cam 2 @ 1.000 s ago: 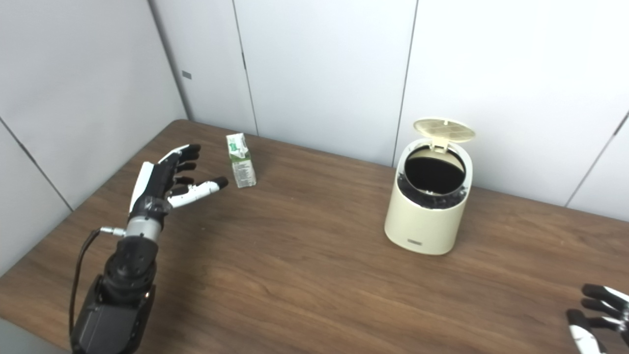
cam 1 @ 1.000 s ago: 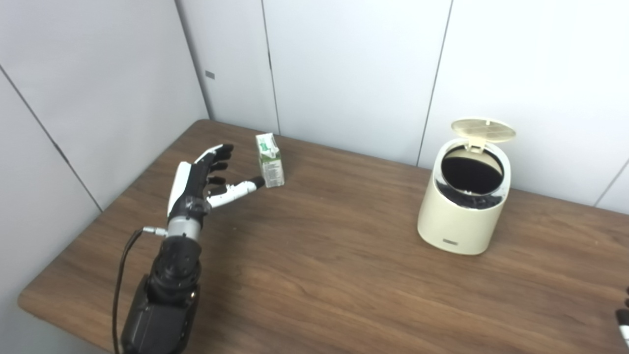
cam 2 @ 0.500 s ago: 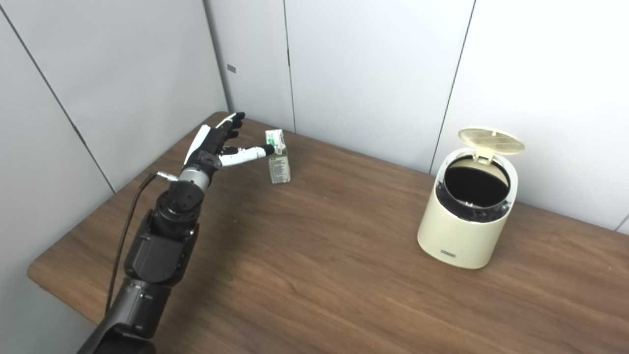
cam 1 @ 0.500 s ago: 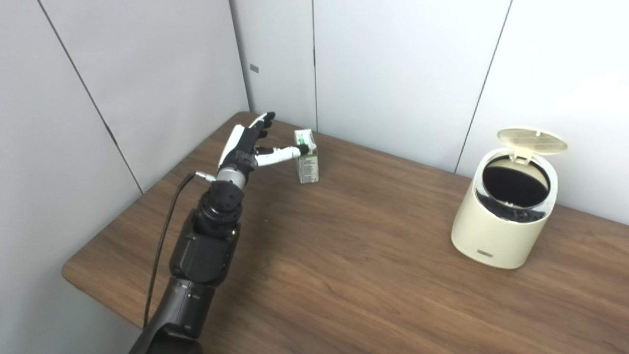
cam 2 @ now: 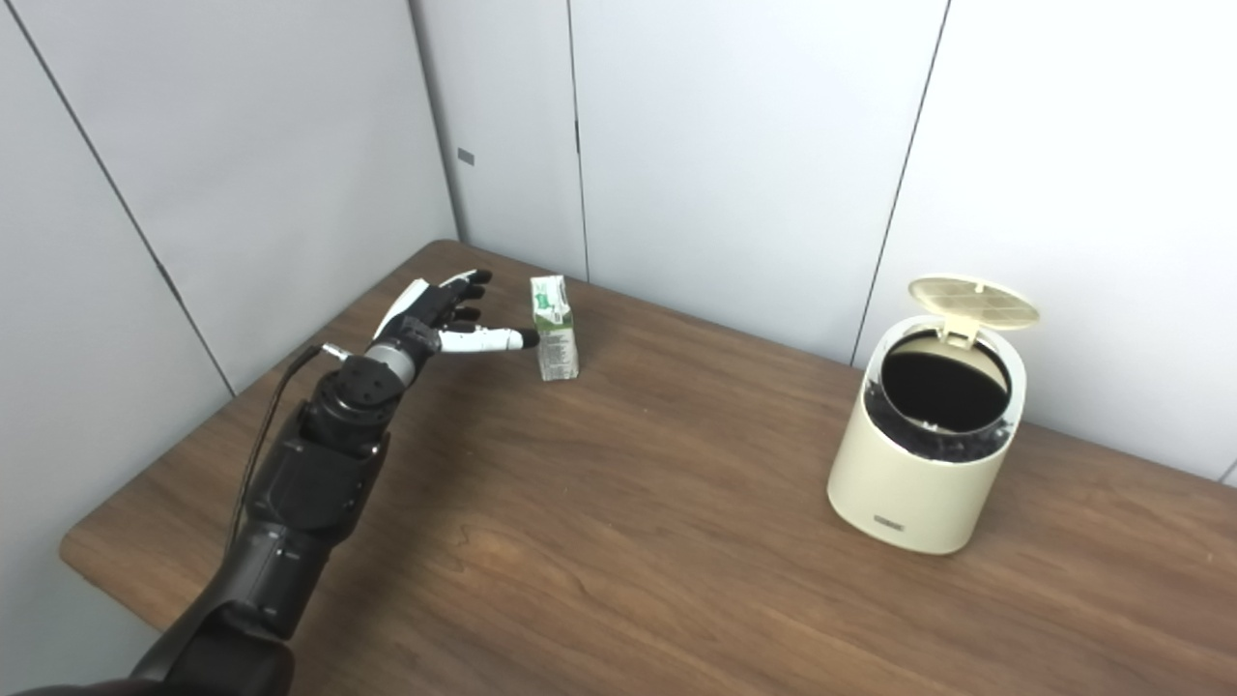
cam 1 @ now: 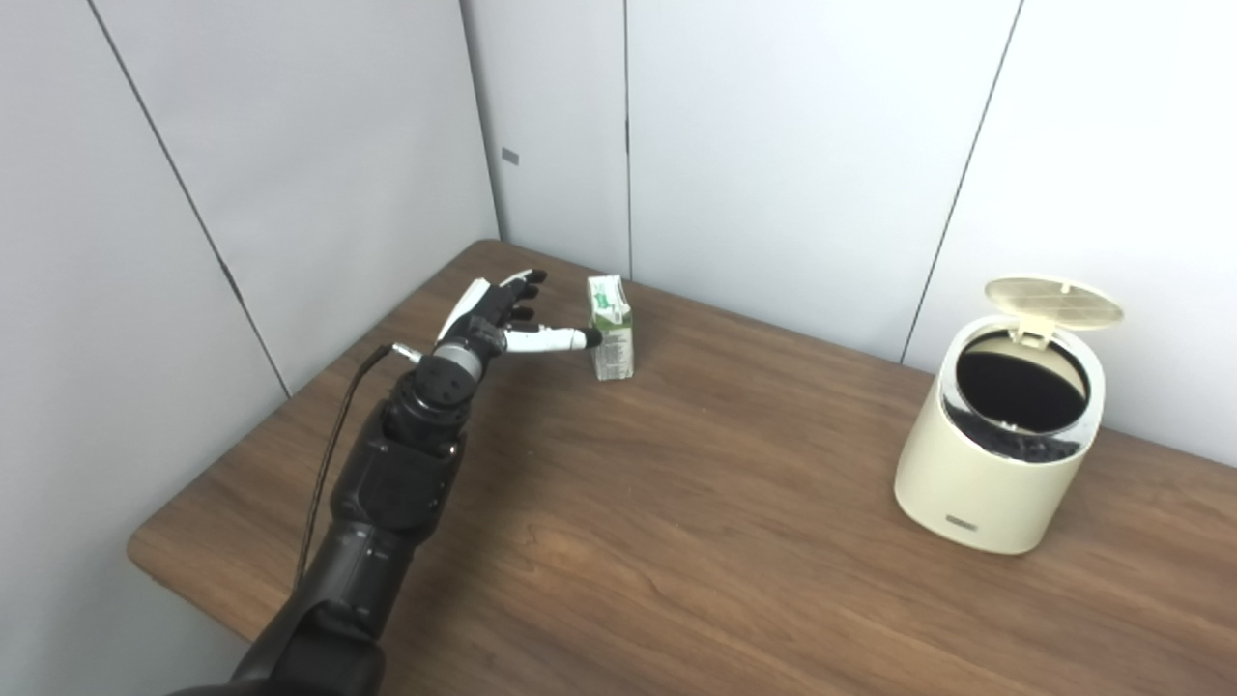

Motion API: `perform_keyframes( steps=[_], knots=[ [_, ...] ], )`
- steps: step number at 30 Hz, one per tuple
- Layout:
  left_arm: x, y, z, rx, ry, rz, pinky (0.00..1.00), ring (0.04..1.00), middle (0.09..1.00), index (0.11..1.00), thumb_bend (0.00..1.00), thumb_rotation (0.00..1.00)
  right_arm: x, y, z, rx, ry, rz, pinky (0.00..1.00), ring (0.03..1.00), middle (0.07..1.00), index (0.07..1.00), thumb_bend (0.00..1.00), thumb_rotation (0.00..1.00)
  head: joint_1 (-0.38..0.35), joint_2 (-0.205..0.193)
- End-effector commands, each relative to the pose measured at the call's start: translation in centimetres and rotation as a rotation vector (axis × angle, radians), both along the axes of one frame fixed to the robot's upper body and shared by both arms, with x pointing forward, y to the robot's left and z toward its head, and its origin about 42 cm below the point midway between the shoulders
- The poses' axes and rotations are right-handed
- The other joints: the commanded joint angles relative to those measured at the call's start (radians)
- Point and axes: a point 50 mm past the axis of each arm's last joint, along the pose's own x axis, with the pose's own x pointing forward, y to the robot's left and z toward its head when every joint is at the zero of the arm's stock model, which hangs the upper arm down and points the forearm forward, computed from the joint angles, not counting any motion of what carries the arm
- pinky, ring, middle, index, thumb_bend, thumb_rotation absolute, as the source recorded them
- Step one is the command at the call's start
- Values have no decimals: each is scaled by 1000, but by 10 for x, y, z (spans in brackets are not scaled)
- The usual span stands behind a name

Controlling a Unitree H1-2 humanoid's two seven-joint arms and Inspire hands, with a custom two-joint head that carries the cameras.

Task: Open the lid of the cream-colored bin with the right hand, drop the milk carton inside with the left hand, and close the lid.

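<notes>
The round lid (cam 1: 1055,301) is tipped back on its hinge (cam 1: 1032,335), and both hands are off it. It should stay open by itself while I drop the carton inside.
A small white and green milk carton (cam 1: 611,327) stands upright near the table's far left corner. My left hand (cam 1: 503,317) is stretched out just left of it, open, fingers spread, with the thumb tip at the carton's near side. The cream-colored bin (cam 1: 1003,435) stands at the right of the table. Its round lid (cam 1: 1053,301) is tipped up at the back and the dark inside shows. My right hand is out of both views.
The brown wooden table (cam 1: 676,541) runs to grey wall panels behind the carton and bin. Its left edge and rounded front corner (cam 1: 155,556) lie below my left arm. A black cable (cam 1: 333,454) hangs along that arm.
The camera turned left over the last second, so the right hand left the picture. My left arm reached forward to the carton; in the last half second the hand dropped slightly beside it.
</notes>
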Motion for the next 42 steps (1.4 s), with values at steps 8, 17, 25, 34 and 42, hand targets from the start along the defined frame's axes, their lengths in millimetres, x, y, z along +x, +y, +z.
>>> perform_keyframes(
  steps=[8,17,25,34,42],
  knots=[
    [13,11,29,105,-68,30,735,863,909,962,1000,290,-5,4,-17,-16,34,-11,448,601,640,597,367,548,-16,-9],
    [19,-1,32,62,-95,4,832,905,939,958,1000,208,-8,5,-14,-29,40,-10,411,579,637,593,424,636,-37,-9],
    [30,-7,32,41,-113,-89,885,952,980,984,1000,226,-10,6,-16,-23,47,-13,419,582,621,582,442,649,-51,-13],
    [44,-15,29,92,-89,-141,857,924,949,965,1000,328,-10,5,-20,-57,54,-13,392,572,628,586,468,685,-74,-18],
    [50,-19,17,93,-90,-157,759,855,905,928,1000,331,-10,6,-21,-51,53,-5,389,567,620,578,527,725,-87,-22]
  ],
)
